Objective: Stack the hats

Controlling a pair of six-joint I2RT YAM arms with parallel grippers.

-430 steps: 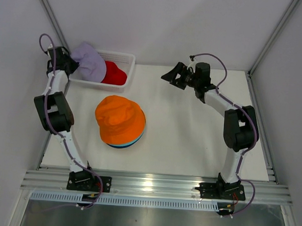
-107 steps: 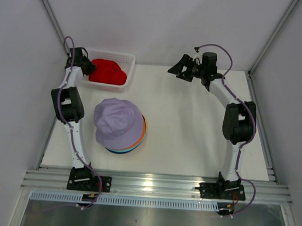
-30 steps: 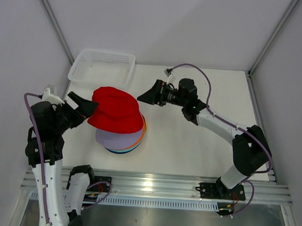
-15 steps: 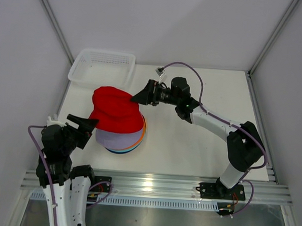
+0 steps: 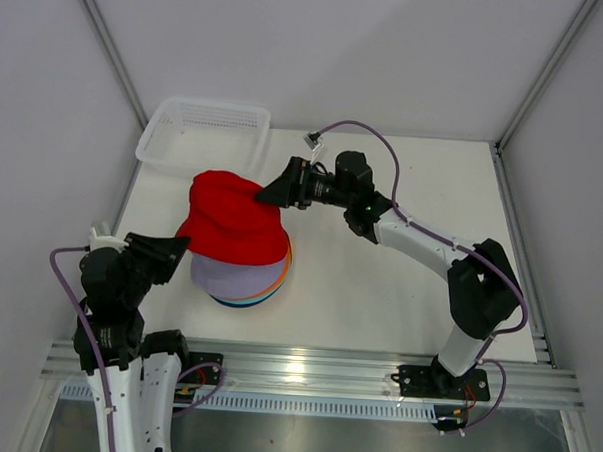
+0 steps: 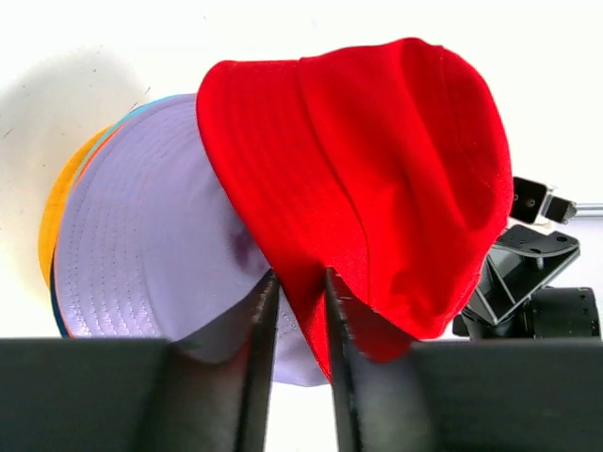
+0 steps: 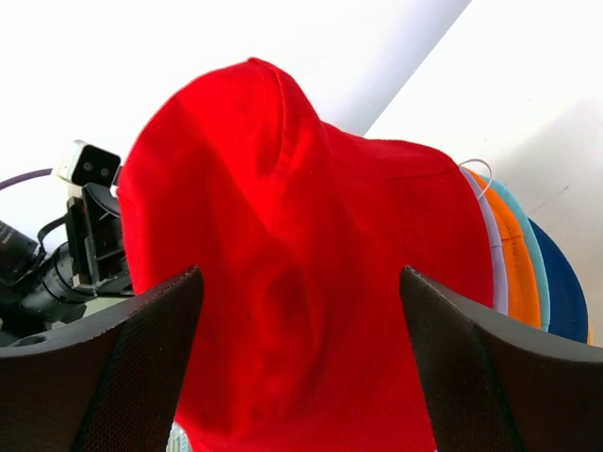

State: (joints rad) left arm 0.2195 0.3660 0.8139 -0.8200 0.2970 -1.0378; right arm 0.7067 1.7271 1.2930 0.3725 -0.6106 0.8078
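Note:
My left gripper should pull the red hat's brim (image 5: 195,240) closer and down over the lavender hat's near edge (image 5: 227,280), because the red hat sits too far back and leaves that edge uncovered.
The red hat (image 5: 232,218) lies tilted on top of the stack, over the lavender hat (image 5: 234,276). Orange (image 5: 286,253) and teal (image 5: 246,302) brims show underneath. My left gripper (image 5: 179,246) is shut on the red hat's near-left brim; in the left wrist view the gripper (image 6: 297,278) pinches the red fabric (image 6: 377,169) above the lavender hat (image 6: 151,235). My right gripper (image 5: 268,193) is open at the red crown's far-right side. In the right wrist view it (image 7: 300,273) straddles the red hat (image 7: 283,188), beside the orange (image 7: 504,254), teal (image 7: 529,259) and navy (image 7: 565,292) brims.
A white mesh basket (image 5: 201,132) stands at the back left with no hats in it. Grey walls close in the table at the left, back and right. The right arm stretches across the middle of the table.
The lavender hat, then the red hat, went from the basket onto the stack. In the last second my right gripper moved left to the red crown and my left arm drew back.

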